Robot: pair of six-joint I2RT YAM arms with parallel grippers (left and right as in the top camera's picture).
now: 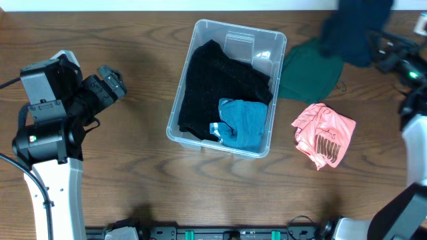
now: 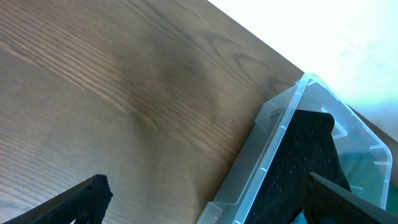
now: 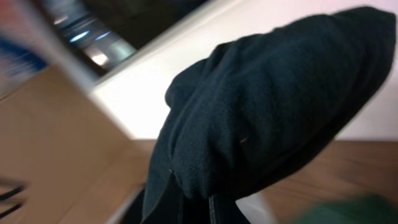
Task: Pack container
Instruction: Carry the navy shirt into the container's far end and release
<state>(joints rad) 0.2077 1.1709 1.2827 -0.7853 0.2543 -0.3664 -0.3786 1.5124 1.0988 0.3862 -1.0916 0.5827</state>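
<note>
The navy garment [image 1: 353, 30] is up above the green garment, and the container's far corner [image 1: 250, 47] is open. My right gripper should keep going toward that corner and let go there.
The clear plastic container [image 1: 220, 145] stands mid-table and holds a black garment [image 1: 213, 87] and a folded blue garment [image 1: 243, 123]. My right gripper [image 1: 377, 47] is raised at the far right, beyond the container, and is shut on a dark navy garment [image 1: 353, 27]. In the right wrist view this garment [image 3: 267, 106] rises above the shut fingers [image 3: 199, 208], whose tips show at the bottom. My left gripper [image 1: 110, 83] is open and empty, left of the container. The left wrist view shows the container's near corner [image 2: 273, 143] between the spread fingers [image 2: 211, 199].
A dark green garment [image 1: 310, 73] lies on the table just right of the container. A pink garment [image 1: 323, 133] with dark stripes lies further front on the right. The left arm's forearm [image 1: 47, 127] is at the left edge.
</note>
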